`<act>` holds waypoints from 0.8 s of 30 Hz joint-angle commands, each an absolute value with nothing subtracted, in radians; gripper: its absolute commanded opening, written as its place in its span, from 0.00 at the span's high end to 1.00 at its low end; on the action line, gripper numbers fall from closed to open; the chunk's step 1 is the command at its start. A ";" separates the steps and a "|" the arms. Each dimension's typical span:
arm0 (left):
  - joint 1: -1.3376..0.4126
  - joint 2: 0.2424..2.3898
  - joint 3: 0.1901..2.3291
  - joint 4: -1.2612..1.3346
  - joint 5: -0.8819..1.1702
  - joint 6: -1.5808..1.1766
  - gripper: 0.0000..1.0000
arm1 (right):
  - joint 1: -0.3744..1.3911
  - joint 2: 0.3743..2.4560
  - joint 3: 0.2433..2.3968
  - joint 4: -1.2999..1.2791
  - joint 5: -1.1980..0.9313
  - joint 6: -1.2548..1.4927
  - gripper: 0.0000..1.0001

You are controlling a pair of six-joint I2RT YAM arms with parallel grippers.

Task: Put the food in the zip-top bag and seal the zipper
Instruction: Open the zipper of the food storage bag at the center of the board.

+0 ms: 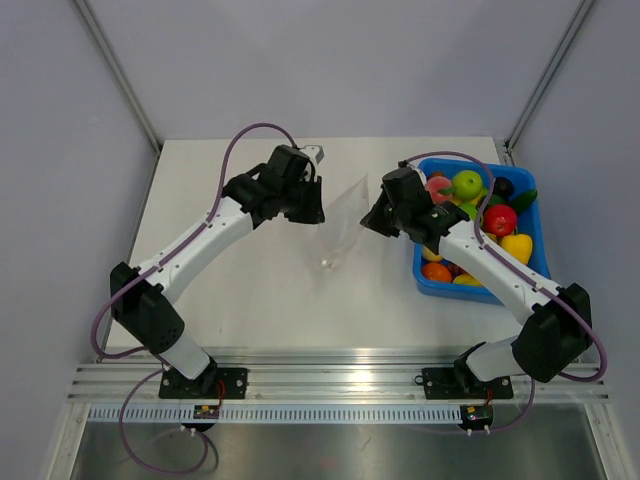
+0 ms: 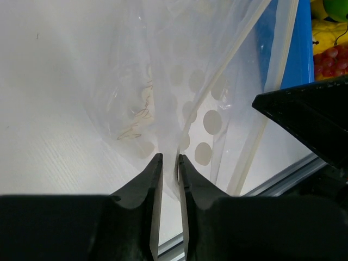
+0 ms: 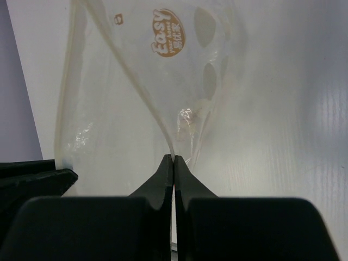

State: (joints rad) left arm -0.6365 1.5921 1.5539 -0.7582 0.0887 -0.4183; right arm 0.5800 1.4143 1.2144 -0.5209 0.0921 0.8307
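Observation:
The bag's rim [image 2: 181, 143] sits barely inside my left gripper's parted fingers. I should open that gripper, move farther onto the bag's rim [image 2: 193, 111] and close firmly before getting food.
The clear zip-top bag [image 1: 342, 222] hangs between my two grippers above the table, its mouth pulled open. My left gripper [image 1: 318, 205] is shut on the bag's left edge; in the left wrist view [image 2: 169, 159] plastic sits between the nearly closed fingers. My right gripper [image 1: 368, 217] is shut on the bag's right mouth edge [image 3: 173, 156]. The zipper strip [image 3: 136, 92] runs up from the right fingertips. The bag [image 3: 163, 81] looks empty and shows an orange "Easy" print. The food [image 1: 480, 215] lies in the blue bin: red, green, yellow and orange toy pieces.
The blue bin [image 1: 426, 280] stands at the right of the white table, under my right arm. Its blue wall [image 2: 302, 60] shows behind the bag in the left wrist view. Grey walls enclose the table; a metal rail runs along the near edge.

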 commanded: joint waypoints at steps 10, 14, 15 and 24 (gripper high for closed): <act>-0.683 1.592 1.586 -0.730 0.064 -0.405 0.59 | 0.592 1.413 1.276 -0.540 0.109 0.844 1.00; -0.698 1.604 1.582 -0.726 0.068 -0.414 0.59 | 0.594 1.411 1.276 -0.537 0.106 0.848 1.00; -0.701 1.608 1.583 -0.723 0.066 -0.417 0.59 | 0.594 1.410 1.276 -0.537 0.106 0.847 1.00; -0.753 1.632 1.606 -0.721 0.031 -0.408 0.57 | 0.601 1.407 1.272 -0.535 0.098 0.850 1.00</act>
State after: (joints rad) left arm -0.7349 1.6249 1.5578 -0.7544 0.0666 -0.4141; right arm 0.5869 1.4151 1.2327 -0.5293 0.0921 0.8391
